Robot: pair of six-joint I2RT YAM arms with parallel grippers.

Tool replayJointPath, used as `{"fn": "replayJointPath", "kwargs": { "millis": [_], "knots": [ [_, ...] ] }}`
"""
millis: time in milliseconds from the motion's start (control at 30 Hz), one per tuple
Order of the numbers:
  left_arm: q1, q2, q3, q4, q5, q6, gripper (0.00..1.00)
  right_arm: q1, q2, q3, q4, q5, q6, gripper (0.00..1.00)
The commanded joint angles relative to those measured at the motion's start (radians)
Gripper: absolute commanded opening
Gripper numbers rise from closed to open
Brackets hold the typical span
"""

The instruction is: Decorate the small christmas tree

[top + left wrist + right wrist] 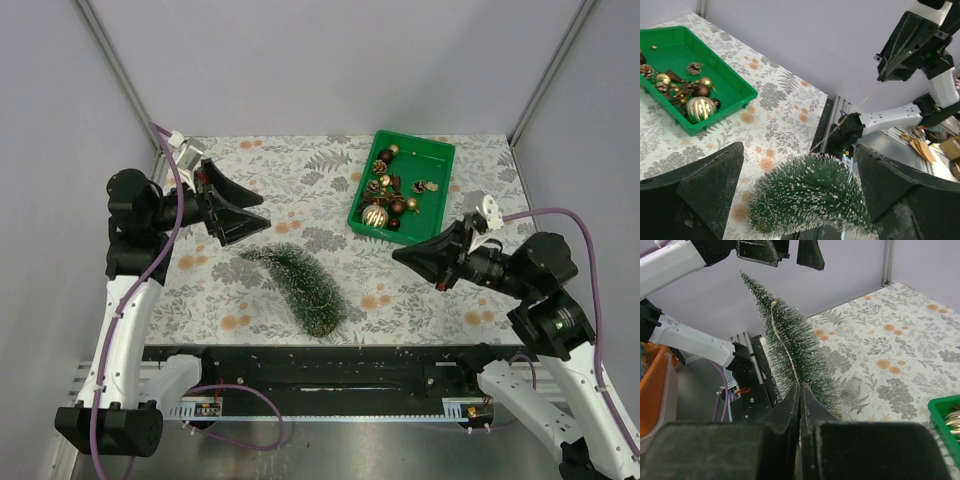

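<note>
The string [833, 131] runs free from the tree to my right gripper's closed fingers, so my right gripper should keep pulling the tan string over the tree and let go past its far side [264, 306].
The small christmas tree [305, 290] lies on its side near the table's front edge, with its tip pointing back left. My left gripper [265, 214] hovers open just behind the tip without touching it. In the left wrist view the tree [810, 195] shows between the wide-spread fingers [700, 195]. My right gripper [397, 255] is to the tree's right, pointing left, shut on a thin tan string [782, 340]. That string runs from the closed jaws up along the tree [795, 345]. The left wrist view shows the string [840, 122] slanting from the right gripper [880, 77] down to the tree.
A green bin [440, 150] at the back right holds gold and brown baubles and pine cones [388, 195]. A small clear box [852, 385] lies on the patterned cloth beside the tree. A black rail [300, 365] runs along the table's front edge.
</note>
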Motion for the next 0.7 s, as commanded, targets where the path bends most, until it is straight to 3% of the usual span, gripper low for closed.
{"fn": "replayJointPath", "kwargs": {
  "millis": [0,133,333,667],
  "knots": [
    [0.005,-0.037,-0.004,-0.077,-0.123,0.081,0.96,0.007,0.056,0.044,0.055,-0.131,0.012,0.00],
    [0.005,-0.037,-0.006,-0.137,-0.196,0.126,0.95,0.104,0.114,0.076,0.035,-0.082,-0.050,0.00],
    [0.005,-0.001,0.035,-0.258,-0.291,0.215,0.93,0.632,0.292,0.179,-0.092,0.419,-0.310,0.00],
    [0.005,0.020,0.060,-0.329,-0.392,0.265,0.90,0.865,0.478,0.229,-0.083,0.610,-0.374,0.00]
  ]
}}
